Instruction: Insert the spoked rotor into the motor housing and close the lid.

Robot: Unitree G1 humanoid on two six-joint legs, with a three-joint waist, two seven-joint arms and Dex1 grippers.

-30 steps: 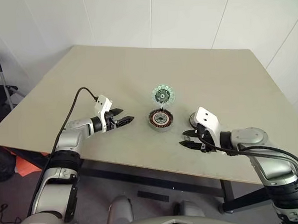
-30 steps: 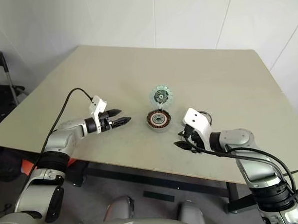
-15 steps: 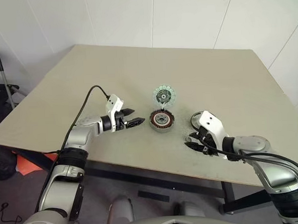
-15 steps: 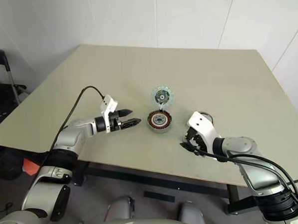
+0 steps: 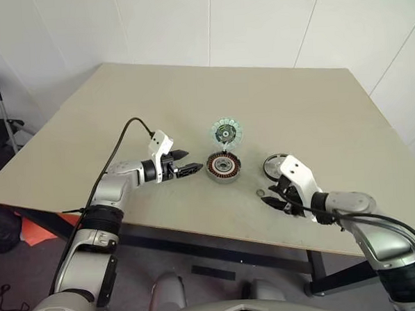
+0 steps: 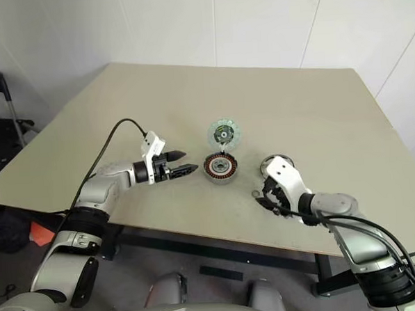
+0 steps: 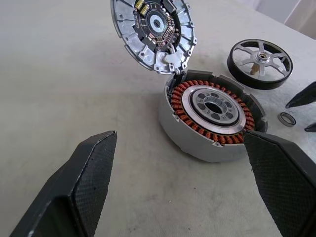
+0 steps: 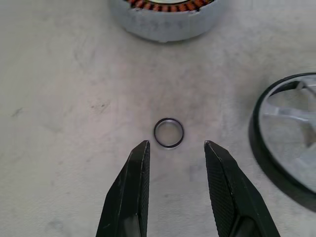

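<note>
Wide gaps (image 8: 285,138) show between the silver spokes. I expect the spoked rotor (image 5: 272,167) to leave the copper-red windings partly in view when I lower it into the motor housing.
The motor housing (image 5: 224,167) lies mid-table, a round puck with copper-red windings (image 7: 212,118) showing. Its lid (image 7: 153,32) stands up, hinged open at the far rim. The spoked rotor (image 5: 274,167), a black ring with silver spokes (image 7: 260,57), lies flat to the housing's right. My left gripper (image 5: 193,169) is open, level with the housing and just left of it, with the housing framed between its fingers (image 7: 94,163). My right gripper (image 8: 175,144) is open and empty, low over the table beside the rotor. A small metal ring (image 8: 169,132) lies just past its tips.
The beige table (image 5: 156,102) stretches wide behind the parts, and its front edge runs close under both arms. A black cable (image 5: 120,143) loops up from the left wrist. A white wall backs the table.
My left gripper has moved right, closer to the housing, then stopped. My right gripper has turned and sunk a little towards the small ring.
</note>
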